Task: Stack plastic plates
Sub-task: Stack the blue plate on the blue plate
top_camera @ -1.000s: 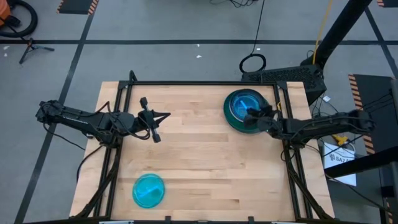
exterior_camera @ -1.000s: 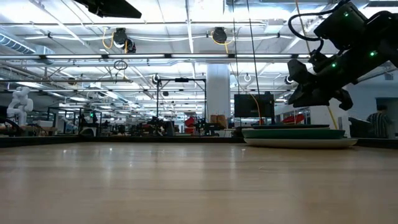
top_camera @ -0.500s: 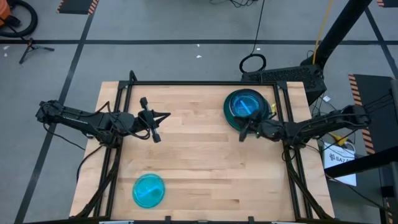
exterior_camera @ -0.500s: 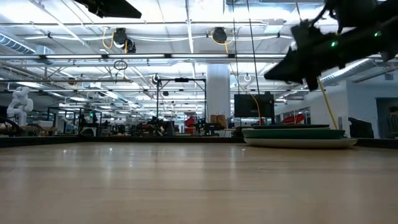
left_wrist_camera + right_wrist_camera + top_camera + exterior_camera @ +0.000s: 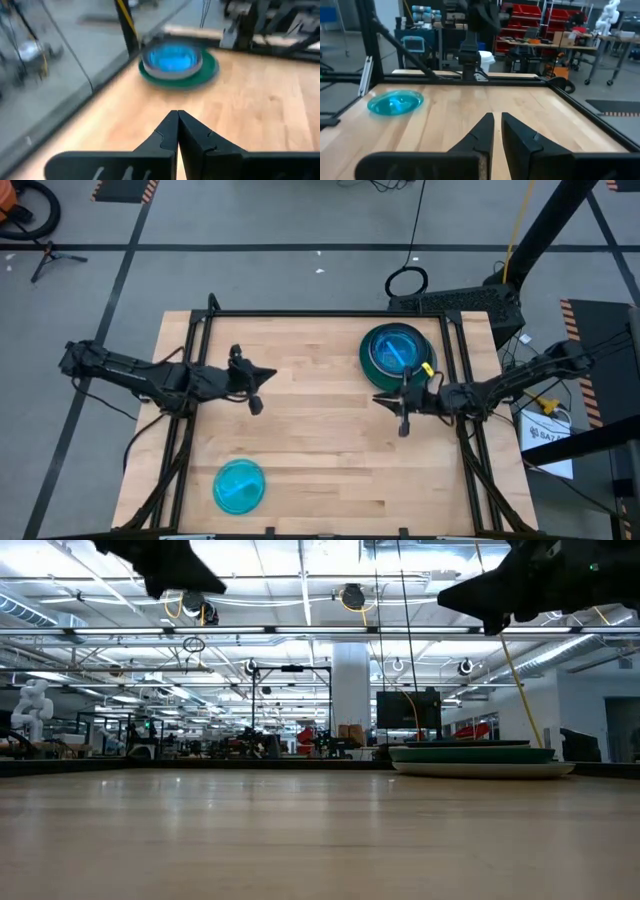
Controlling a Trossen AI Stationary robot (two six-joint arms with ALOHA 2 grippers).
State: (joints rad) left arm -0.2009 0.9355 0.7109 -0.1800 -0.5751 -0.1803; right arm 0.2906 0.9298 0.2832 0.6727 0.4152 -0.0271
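The single cyan plate [image 5: 239,487] sits far across from my right gripper and the stack, so my left gripper should grab its rim [image 5: 238,462] and bring it toward the middle.
A stack of plastic plates [image 5: 397,355] rests on the table at the far right, with a white plate at the bottom, a dark green one above it and a translucent blue one on top. It also shows in the left wrist view [image 5: 177,65] and the low view [image 5: 480,758]. A single cyan plate [image 5: 240,485] lies flat near the front left and shows in the right wrist view [image 5: 395,102]. My right gripper [image 5: 378,398] hangs above the table just near-side of the stack. It points level toward the left edge and is all but shut [image 5: 497,120], holding nothing. My left gripper [image 5: 272,373] is shut [image 5: 178,117] and empty, left of centre.
A black frame [image 5: 330,314] runs along the table's far edge and down both sides. Bare wood [image 5: 320,440] spreads between the two grippers and across the near right. In the right wrist view, the left arm [image 5: 470,45] stands across the table.
My right gripper has drawn off the stack, swung toward the near edge and the table's middle, risen, and turned from slanting down to level. The stack has stayed put. My left gripper has rolled about its own pointing line and kept close to its place.
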